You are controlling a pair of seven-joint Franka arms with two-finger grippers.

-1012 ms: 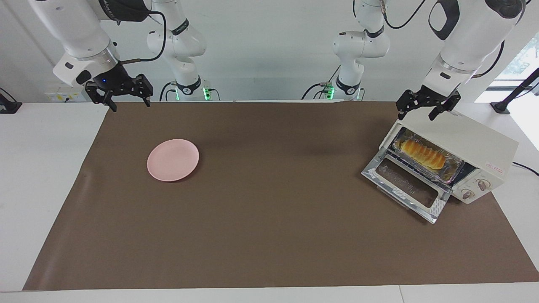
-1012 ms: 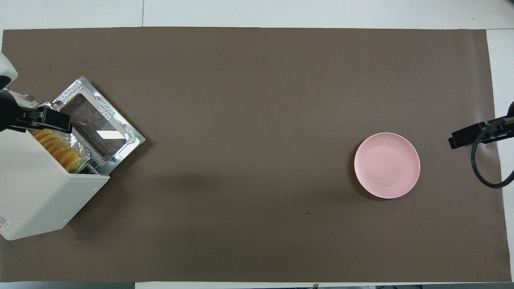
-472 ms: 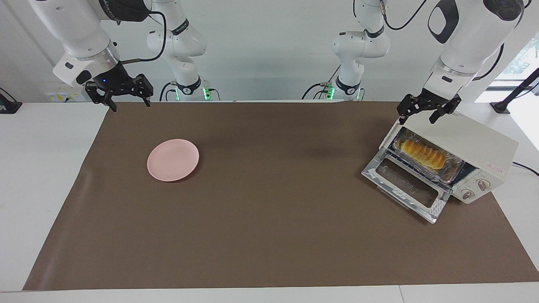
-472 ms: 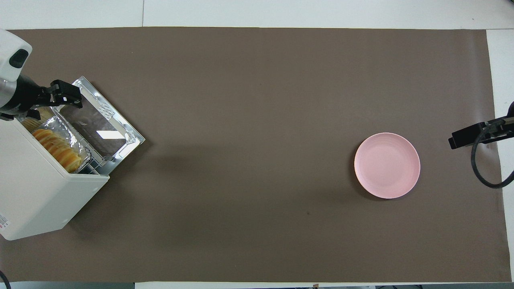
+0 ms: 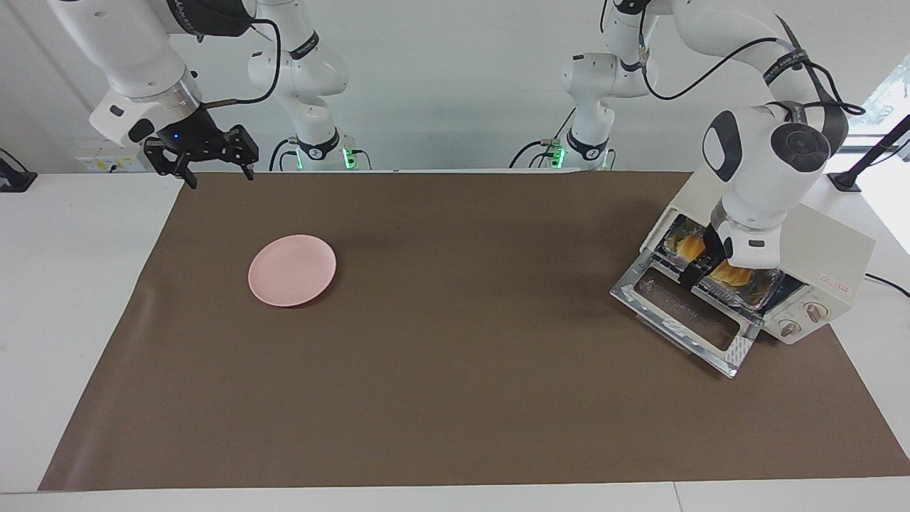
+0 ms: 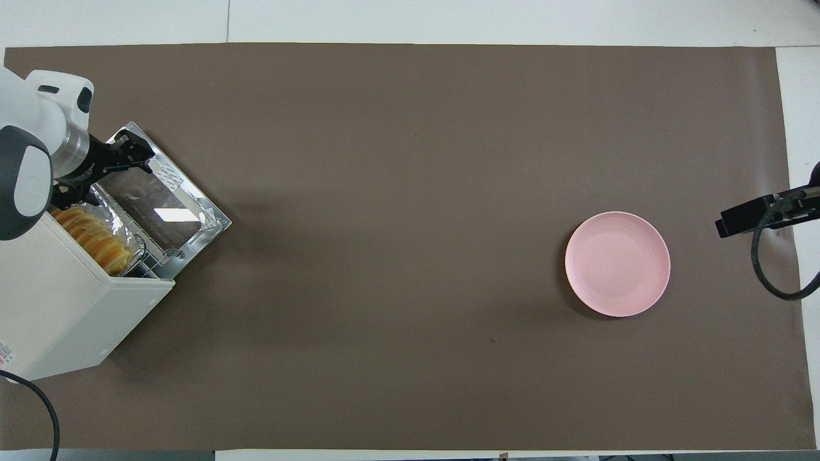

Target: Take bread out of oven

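Note:
I expect the golden bread (image 6: 93, 239) to come loose and leave the tray behind when I lift it, because the foil tray's crinkled side (image 6: 115, 220) stands away from the bread.
The cream-white oven (image 5: 825, 238) (image 6: 57, 307) stands at the left arm's end of the table with its glass door (image 5: 682, 313) (image 6: 166, 205) dropped open. Inside it, the golden bread (image 5: 686, 247) (image 6: 90, 234) lies on a crinkled foil tray (image 6: 122, 224). My left gripper (image 5: 700, 276) (image 6: 131, 157) hangs open and low over the door, at the oven's mouth. Its wrist hides the middle of the loaf in the facing view, and nothing is held. My right gripper (image 5: 199, 167) (image 6: 737, 221) waits open in the air at its own end of the table.
A pink plate (image 5: 292, 270) (image 6: 617, 264) sits on the brown mat (image 5: 455, 398) toward the right arm's end. The oven's power cord (image 5: 889, 284) trails off beside the oven.
The left arm has swung down from above the oven's top to the oven's mouth, over the open door. The right arm, bread and plate have not moved.

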